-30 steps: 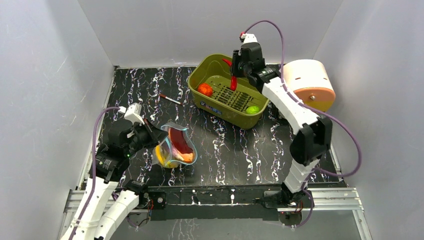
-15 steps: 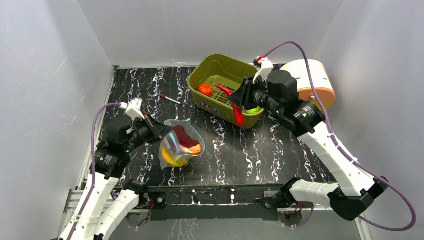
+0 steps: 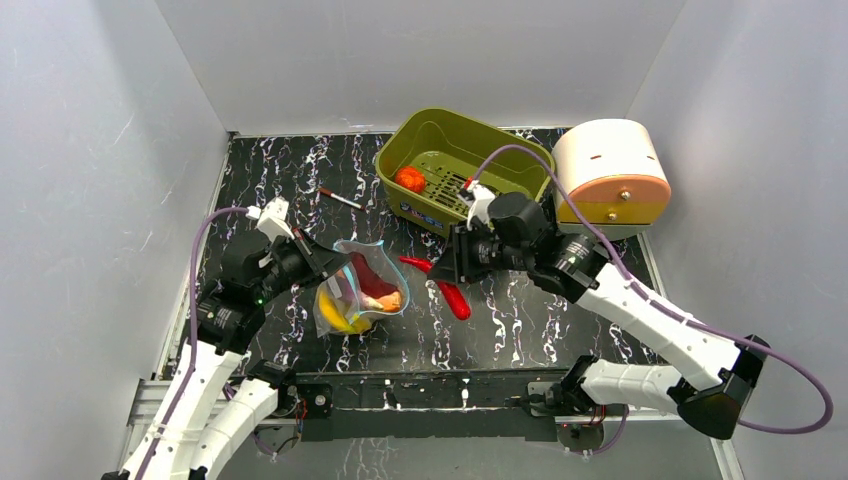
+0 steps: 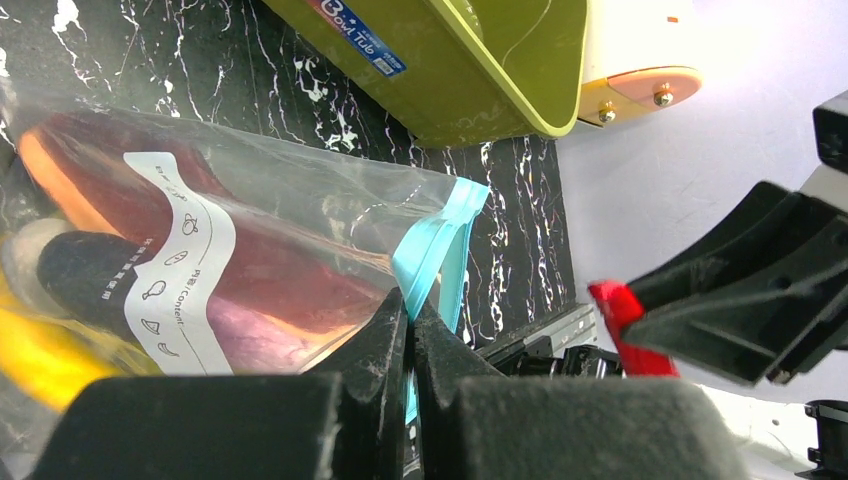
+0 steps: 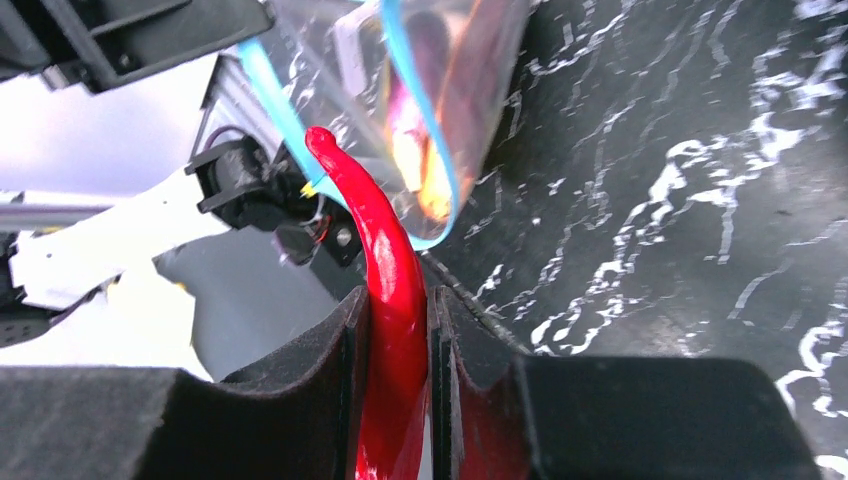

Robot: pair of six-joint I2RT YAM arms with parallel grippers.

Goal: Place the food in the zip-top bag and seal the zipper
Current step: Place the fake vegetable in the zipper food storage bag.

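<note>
My right gripper is aiming the red chili's tip [image 3: 406,260] at the bag's opening [image 3: 384,274], so it should carry on moving the chili in until it is inside, then let go.
The clear zip-top bag [image 3: 365,290] lies at the centre left, holding a yellow banana [image 3: 335,318], a dark eggplant [image 3: 366,272] and an orange carrot [image 3: 391,298]. My left gripper [image 3: 335,268] is shut on its teal zipper [image 4: 437,240] and holds the mouth open. My right gripper [image 3: 441,272] is shut on the red chili [image 3: 453,298], just right of the mouth. In the right wrist view the chili [image 5: 385,255] tip points at the zipper strip [image 5: 425,130]. A red-orange tomato [image 3: 408,179] sits in the olive tub [image 3: 440,125]. The green fruit is hidden.
A thin red-tipped stick [image 3: 338,197] lies on the black marbled table left of the tub. A white and orange round-topped small chest of drawers [image 3: 610,170] stands at the back right. White walls close in the left, back and right sides.
My right gripper has carried the chili out of the tub, down and to the left, to just beside the bag's mouth. The left gripper has kept its hold, shifting the bag slightly.
</note>
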